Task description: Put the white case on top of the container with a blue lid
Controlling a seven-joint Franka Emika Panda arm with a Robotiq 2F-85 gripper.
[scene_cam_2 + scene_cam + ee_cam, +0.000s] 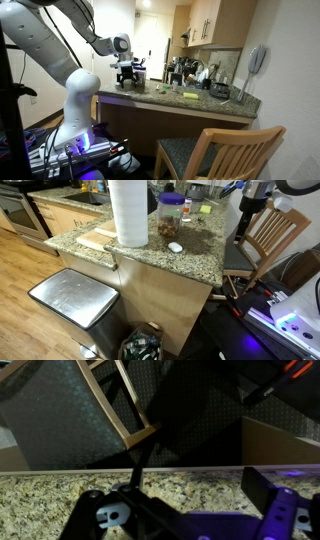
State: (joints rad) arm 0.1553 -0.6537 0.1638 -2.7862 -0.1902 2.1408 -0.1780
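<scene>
The white case is away from my open gripper, which hangs at the counter's end (222,258) beside the chair, so next I swing back along the counter until I am above the white case (175,247).
The white case (175,248) lies on the granite counter (200,260), close to its front edge. The container with a blue lid (171,215), a clear jar with brownish contents, stands just behind the case, next to the paper towel roll. My gripper (254,202) hangs at the near end of the counter, not far from the jar. In the wrist view the gripper (175,490) is open and empty, with only bare granite (170,485) between its fingers. Case and jar are out of the wrist view. In an exterior view the gripper (128,70) hovers just above the counter.
A tall white paper towel roll (128,212) and a wooden cutting board (93,240) stand beside the jar. A wooden chair (275,235) stands past the counter's end and also shows in the wrist view (115,400). A metal trash can (75,295) sits below the counter.
</scene>
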